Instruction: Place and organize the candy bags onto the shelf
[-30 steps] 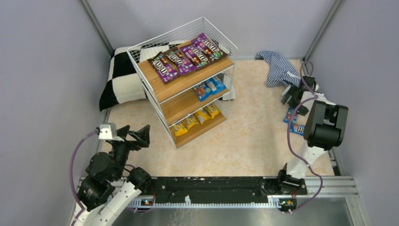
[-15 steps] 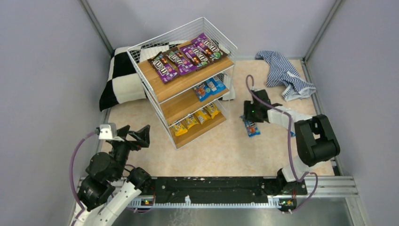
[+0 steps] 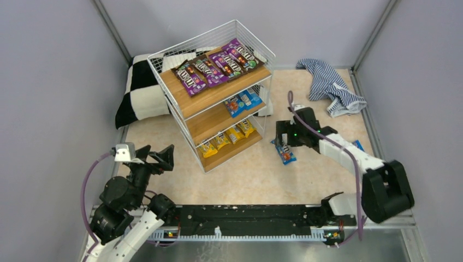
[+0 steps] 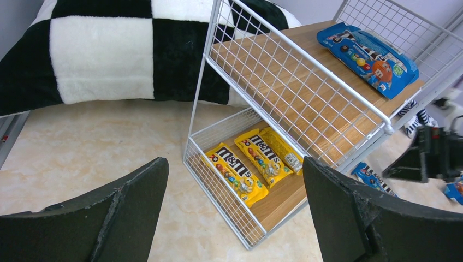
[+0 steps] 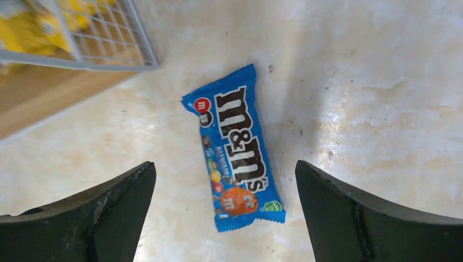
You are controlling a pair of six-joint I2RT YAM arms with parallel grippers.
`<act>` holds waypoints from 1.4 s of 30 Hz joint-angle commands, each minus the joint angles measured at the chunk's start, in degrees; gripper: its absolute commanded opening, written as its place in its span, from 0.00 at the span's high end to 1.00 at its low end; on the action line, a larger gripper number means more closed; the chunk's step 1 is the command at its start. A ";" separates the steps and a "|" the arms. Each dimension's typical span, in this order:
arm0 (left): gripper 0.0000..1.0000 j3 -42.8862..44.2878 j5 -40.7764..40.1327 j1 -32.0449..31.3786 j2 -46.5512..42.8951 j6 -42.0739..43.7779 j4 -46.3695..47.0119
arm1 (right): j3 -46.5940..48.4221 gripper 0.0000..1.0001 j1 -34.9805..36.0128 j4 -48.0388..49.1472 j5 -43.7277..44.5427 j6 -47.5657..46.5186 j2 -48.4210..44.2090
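The flat blue bag's middle lies under my down-pointing right gripper, so next I tilt low and pinch the bag's near end to fit under the top board.
The shelf stands at the back left, with purple candy bags on top, blue ones on the middle board and yellow ones at the bottom. One blue candy bag lies flat on the floor right of the shelf. My right gripper hovers open just above it. In the right wrist view the bag lies between the open fingers of my right gripper, untouched. Another blue bag lies by the right arm. My left gripper is open and empty, facing the shelf.
A black-and-white checkered cushion lies behind the shelf on the left. A blue-white striped cloth lies at the back right. Grey walls close in the floor on three sides.
My right arm has swung left from beside the striped cloth to the shelf's right side. A blue bag has come with it and now lies on the floor under the open jaws. The left arm is still.
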 commanded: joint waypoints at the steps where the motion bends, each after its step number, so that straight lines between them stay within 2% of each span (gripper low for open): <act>1: 0.02 -0.30 -0.57 0.03 0.90 0.58 2.41 | -3.50 0.01 -6.95 1.44 -7.66 6.73 -12.06; 7: 0.02 -0.31 0.23 0.13 0.79 0.89 2.55 | -16.30 0.02 -28.36 8.00 -31.90 17.22 -21.91; 10: 0.02 -0.28 0.45 0.07 0.52 0.93 2.59 | -19.66 0.03 -33.75 10.02 -38.84 18.95 -21.80; 15: 0.02 -0.37 0.71 0.03 -0.01 1.02 2.65 | -23.51 0.08 -34.66 14.62 -43.47 20.92 -17.65; 19: 0.02 -0.43 0.73 0.12 -0.26 1.02 2.65 | -26.45 0.15 -34.66 19.90 -45.03 23.87 -14.71; 26: 0.02 -0.44 0.73 0.05 -0.36 1.11 2.77 | -28.87 0.16 -34.68 27.32 -44.39 25.48 -10.73; 31: 0.02 -0.53 0.64 0.07 -0.11 1.20 2.91 | -32.90 0.18 -34.66 39.08 -47.61 30.07 -6.91; 39: 0.02 -0.45 0.55 0.08 0.75 1.22 2.86 | -34.65 0.30 -32.01 51.26 -46.80 34.86 -0.36; 42: 0.01 -0.45 0.38 0.10 0.85 1.20 2.84 | -35.17 0.37 -31.10 56.75 -46.04 36.91 3.01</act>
